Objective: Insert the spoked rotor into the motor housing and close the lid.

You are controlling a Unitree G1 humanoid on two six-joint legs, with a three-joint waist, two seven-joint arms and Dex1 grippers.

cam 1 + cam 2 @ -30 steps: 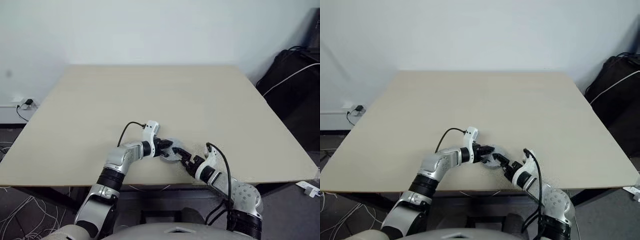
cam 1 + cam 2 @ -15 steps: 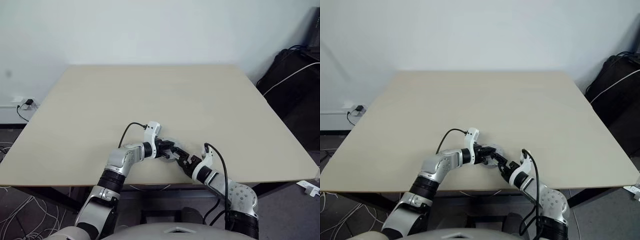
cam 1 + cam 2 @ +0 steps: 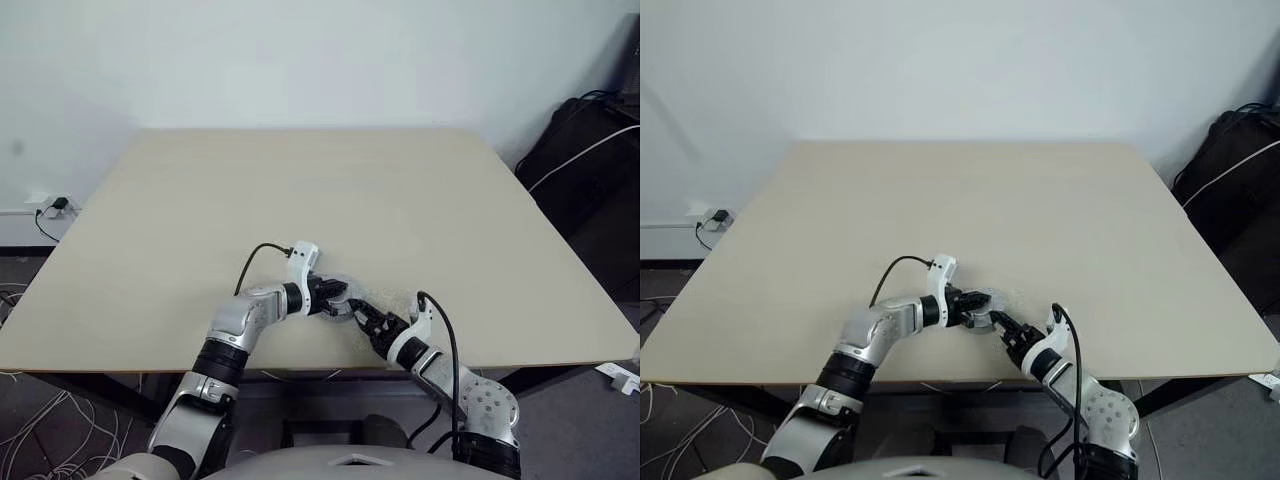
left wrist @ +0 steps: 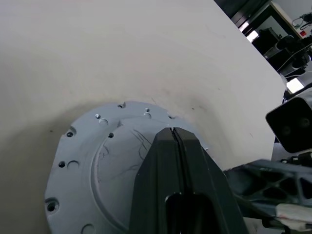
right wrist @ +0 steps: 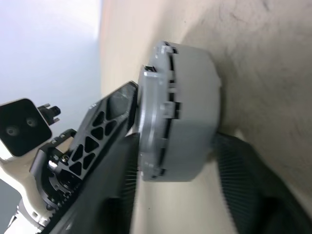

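The seam (image 5: 170,122) where the lid meets the housing shows a dark gap, so next my right gripper opens, takes a new hold and squeezes both rims (image 5: 168,165) together.
The grey motor housing (image 5: 195,112) sits near the table's front edge, with the lid (image 4: 97,165) lying on top of it, plain raised face up. The spoked rotor is hidden. My left gripper (image 4: 174,130) is shut, and its closed tips rest on the lid's top. My right gripper (image 3: 362,318) comes in from the front right. It straddles the stacked housing and lid (image 5: 153,122), one ribbed finger (image 5: 243,185) against the housing's base side and the other against the lid side.
The wide tan table (image 3: 300,190) stretches away behind the grippers. A black bag with a white cable (image 3: 590,150) stands on the floor at the right. A wall socket with cables (image 3: 50,205) is at the left.
My right gripper's fingers have drawn in from wide open onto the housing and lid. The left gripper has stayed shut on top of the lid.
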